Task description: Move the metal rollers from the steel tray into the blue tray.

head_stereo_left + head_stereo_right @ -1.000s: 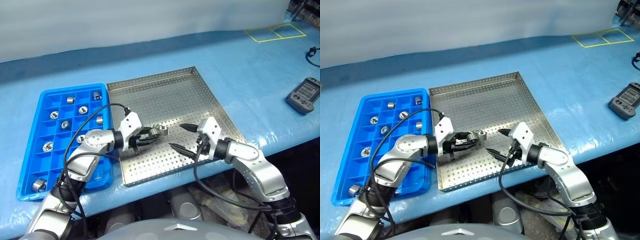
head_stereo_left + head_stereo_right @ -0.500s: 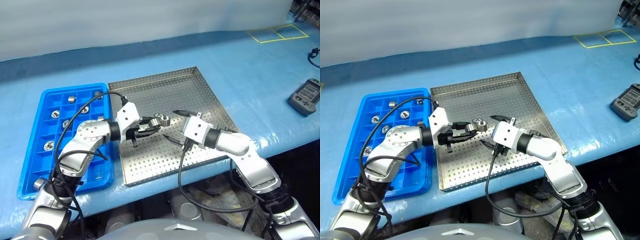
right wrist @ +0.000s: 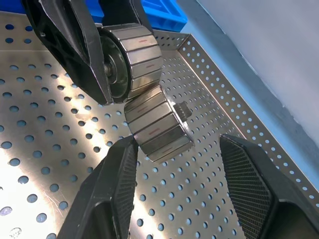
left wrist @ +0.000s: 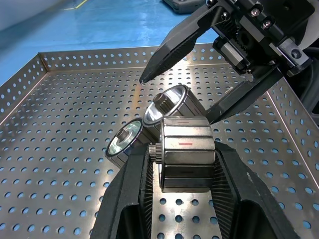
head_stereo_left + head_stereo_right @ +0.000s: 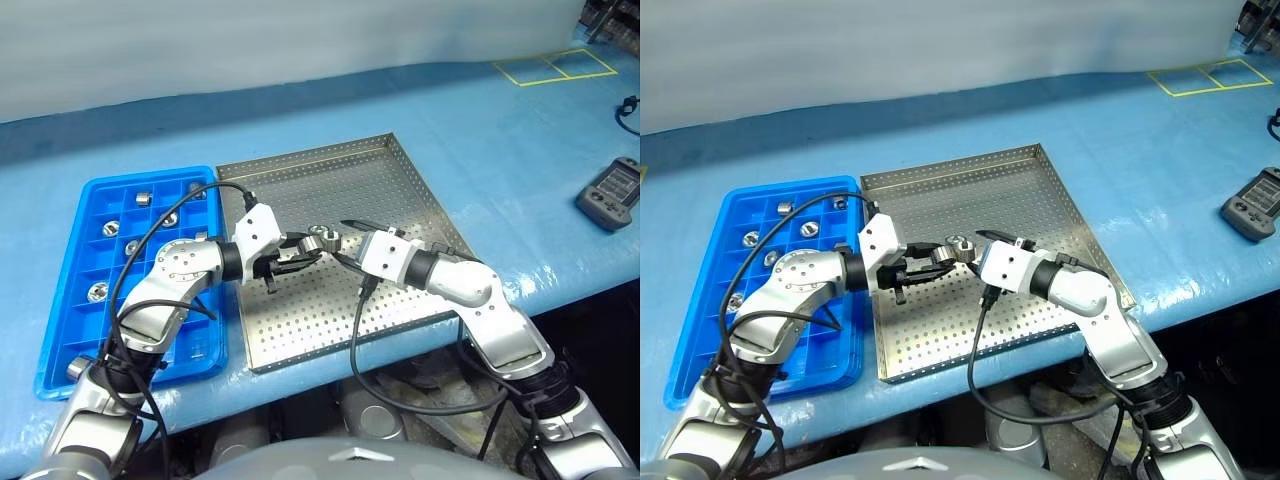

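I expect the held roller [image 5: 309, 244] to come apart from the second roller [image 5: 330, 241] when my right gripper grips the second one and pulls it away, because my left gripper has a firm hold on the first.
Above the steel tray [image 5: 400, 190], my left gripper [image 4: 185, 149] is shut on a metal roller [image 4: 187, 159]. Two more rollers [image 3: 157, 124] cling to the held one [image 3: 130, 59] and hang off it, clear of the perforated floor. My right gripper [image 3: 179, 144] is open, with one finger on each side of one hanging roller. One of its fingers [image 3: 119, 169] touches the roller's lower edge and the other stands apart. The two grippers meet tip to tip over the tray's middle [image 5: 322, 238]. To the left, the blue tray [image 5: 90, 330] holds several rollers [image 5: 97, 292] in its compartments.
A grey handheld device [image 5: 610, 190] lies on the blue table cover at the right. Yellow tape squares [image 5: 550, 65] mark the far right corner. Black cables loop from both wrists. The table's front edge runs just below both trays.
My right gripper has swung left across the tray, rolled its wrist and narrowed its fingers around that hanging roller. My left gripper has risen slightly with its roller.
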Controlling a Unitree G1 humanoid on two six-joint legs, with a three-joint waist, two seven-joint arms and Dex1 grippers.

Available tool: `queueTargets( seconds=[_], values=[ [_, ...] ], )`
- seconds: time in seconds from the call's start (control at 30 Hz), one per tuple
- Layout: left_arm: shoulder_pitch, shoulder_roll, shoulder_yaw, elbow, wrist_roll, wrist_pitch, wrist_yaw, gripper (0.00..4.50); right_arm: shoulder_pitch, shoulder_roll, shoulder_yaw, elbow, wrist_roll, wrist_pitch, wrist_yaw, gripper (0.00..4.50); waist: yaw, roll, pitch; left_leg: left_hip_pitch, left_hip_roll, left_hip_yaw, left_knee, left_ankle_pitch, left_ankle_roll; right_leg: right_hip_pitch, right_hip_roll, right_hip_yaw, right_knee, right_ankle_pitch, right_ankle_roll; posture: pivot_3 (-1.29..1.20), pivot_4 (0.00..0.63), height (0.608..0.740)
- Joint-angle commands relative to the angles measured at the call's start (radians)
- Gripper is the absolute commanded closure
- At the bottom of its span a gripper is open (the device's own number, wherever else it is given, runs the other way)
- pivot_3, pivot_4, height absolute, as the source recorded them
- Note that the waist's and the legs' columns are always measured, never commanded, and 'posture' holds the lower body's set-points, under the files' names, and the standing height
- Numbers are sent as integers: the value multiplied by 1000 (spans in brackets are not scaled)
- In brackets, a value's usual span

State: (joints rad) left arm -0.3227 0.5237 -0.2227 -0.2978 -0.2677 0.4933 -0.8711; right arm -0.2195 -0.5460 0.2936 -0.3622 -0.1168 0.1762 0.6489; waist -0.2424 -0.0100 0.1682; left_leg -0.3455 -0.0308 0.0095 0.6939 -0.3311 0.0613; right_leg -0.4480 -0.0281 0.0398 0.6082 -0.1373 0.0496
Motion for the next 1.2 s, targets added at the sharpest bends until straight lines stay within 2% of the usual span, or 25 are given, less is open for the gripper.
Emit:
queueTargets(
  seconds=[0.03, 0.67, 1.03, 1.2],
  values=[
    [-10, 1, -11, -52, 0, -14, -1, 3229, -23, 10, -12, -53, -8, -33, -6, 1855, 0, 0, 0, 0, 0, 0, 0, 0, 0, 0, 0, 0, 0, 0, 0, -286, 150, 740],
    [-6, -7, -17, -41, 9, -8, 0, 3229, -35, 29, 10, -147, -36, -41, 30, 1855, 0, 0, 0, 0, 0, 0, 0, 0, 0, 0, 0, 0, 0, 1, -1, -289, 150, 740],
    [-16, -19, -16, -20, 8, 5, 4, 3229, -51, 58, 82, -187, -47, -59, 94, 1855, -3, 0, 0, 0, 0, 0, 0, 0, -1, 0, 0, 0, 0, 1, -1, -295, 150, 740],
    [-18, -23, -15, -15, 10, 9, 6, 3229, -59, 68, 93, -195, -49, -66, 116, 3340, -4, 0, 0, 0, 0, 0, 0, 0, 0, 0, 0, 0, 0, 1, -1, -293, 150, 740]
  ],
)
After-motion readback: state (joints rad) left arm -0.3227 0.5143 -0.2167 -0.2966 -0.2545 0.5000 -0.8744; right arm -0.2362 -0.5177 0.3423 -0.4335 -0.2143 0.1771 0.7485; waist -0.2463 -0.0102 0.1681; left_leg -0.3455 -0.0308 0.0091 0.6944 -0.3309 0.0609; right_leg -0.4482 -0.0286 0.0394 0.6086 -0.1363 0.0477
